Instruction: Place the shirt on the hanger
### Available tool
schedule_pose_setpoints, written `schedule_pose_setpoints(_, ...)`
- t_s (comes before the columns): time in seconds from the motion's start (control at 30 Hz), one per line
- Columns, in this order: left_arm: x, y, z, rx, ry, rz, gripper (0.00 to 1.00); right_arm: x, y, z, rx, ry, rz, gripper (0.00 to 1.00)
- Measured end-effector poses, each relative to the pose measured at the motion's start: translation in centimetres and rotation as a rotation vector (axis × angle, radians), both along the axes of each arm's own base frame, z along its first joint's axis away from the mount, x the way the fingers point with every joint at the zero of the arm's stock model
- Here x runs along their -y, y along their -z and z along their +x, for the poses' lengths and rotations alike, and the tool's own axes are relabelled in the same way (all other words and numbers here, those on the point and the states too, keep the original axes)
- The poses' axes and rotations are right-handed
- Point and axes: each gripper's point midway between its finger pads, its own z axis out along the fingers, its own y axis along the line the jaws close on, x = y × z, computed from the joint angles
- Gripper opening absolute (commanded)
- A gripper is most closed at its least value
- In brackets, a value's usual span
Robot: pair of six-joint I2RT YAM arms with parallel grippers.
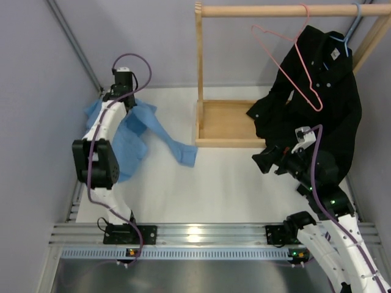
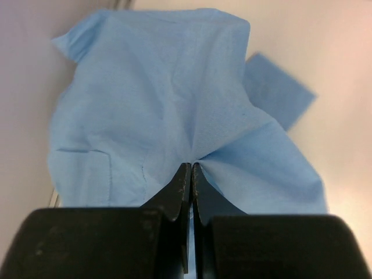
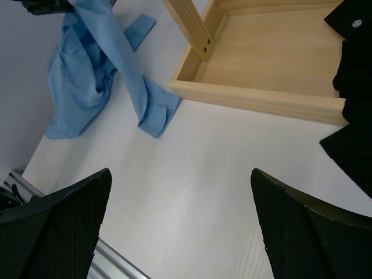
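Observation:
The shirt (image 1: 129, 148) is by the wall, a long way from my right gripper, so my left gripper should first put it down near the rack (image 1: 201, 177). My right gripper should then take the shirt's collar.
The light blue shirt (image 1: 133, 135) is bunched at the far left of the table, with one sleeve trailing right to the wooden rack base. My left gripper (image 1: 124, 102) is shut on a fold of the shirt (image 2: 157, 99) and holds it raised, so the cloth drapes down from the closed fingertips (image 2: 187, 174). The right wrist view shows the shirt (image 3: 87, 75) hanging. The pink hanger (image 1: 293, 61) hangs by its hook on the wooden rail, bare. My right gripper (image 1: 269, 160) is open and empty above the table, its fingers (image 3: 64, 221) wide apart.
A wooden rack with a tray base (image 1: 223, 122) stands at the back centre, also seen in the right wrist view (image 3: 261, 99). A black shirt (image 1: 317, 97) hangs on a pale blue hanger (image 1: 351, 30) at the right. Grey walls close both sides.

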Motion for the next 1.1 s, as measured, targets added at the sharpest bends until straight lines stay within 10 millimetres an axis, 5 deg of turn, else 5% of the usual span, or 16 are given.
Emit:
schedule_pose_setpoints(0.1, 2.9, -7.6, -3.0, 0.172, 0.023, -0.044, 0.00, -0.3, 0.2, 0.2, -0.015, -0.007, 0.017, 1.00)
schedule_pose_setpoints(0.17, 6.6, -12.4, -6.0, 0.283, 0.084, -0.070, 0.00, -0.5, 0.2, 0.5, -0.018, -0.008, 0.023, 0.99)
schedule_pose_setpoints(0.23, 13.3, -17.5, -10.5, 0.424, 0.226, -0.155, 0.00, -0.6, 0.2, 0.9, -0.024, -0.006, 0.023, 0.99)
schedule_pose_setpoints(0.33, 22.9, -21.1, -19.6, 0.535, 0.518, -0.409, 0.00, -0.6, 0.2, 1.3, -0.034, 0.000, 0.018, 1.00)
schedule_pose_setpoints(0.5, 30.5, -17.5, -29.9, 0.493, 0.795, -0.763, 0.00, -0.5, -1.3, 1.9, -0.009, 0.015, 0.019, 0.99)
schedule_pose_setpoints(0.63, 36.3, -7.3, -36.6, 0.240, 0.940, -0.820, 0.00, 0.1, -1.6, 2.2, 0.002, 0.053, 0.013, 0.99)
schedule_pose_setpoints(0.7, 37.4, -2.4, -40.0, 0.125, 0.993, -0.797, 0.00, 0.4, -1.4, 2.3, 0.003, 0.071, 0.013, 0.99)
schedule_pose_setpoints(0.8, 37.3, 1.6, -43.0, 0.047, 1.018, -0.806, 0.08, 0.1, 0.6, 2.2, -0.046, 0.064, 0.022, 0.99)
schedule_pose_setpoints(0.83, 37.3, 2.1, -43.5, 0.040, 1.019, -0.821, 0.28, -0.2, 1.6, 2.2, -0.068, 0.054, 0.028, 1.00)
schedule_pose_setpoints(0.9, 37.4, 2.6, -44.1, 0.034, 1.016, -0.839, 0.49, -1.0, 5.1, 2.1, -0.160, 0.021, 0.035, 0.99)
schedule_pose_setpoints(0.93, 37.5, 2.5, -44.4, 0.035, 1.016, -0.851, 0.89, -1.5, 6.8, 2.1, -0.199, 0.001, 0.045, 0.99)
schedule_pose_setpoints(0.97, 37.7, 2.3, -44.5, 0.044, 1.020, -0.856, 0.98, -1.8, 8.7, 1.8, -0.251, -0.017, 0.049, 0.99)
schedule_pose_setpoints(1.1, 37.4, 0.8, -43.8, 0.088, 0.982, -0.846, 0.98, -2.5, 14.2, 0.9, -0.426, -0.042, 0.045, 1.00)
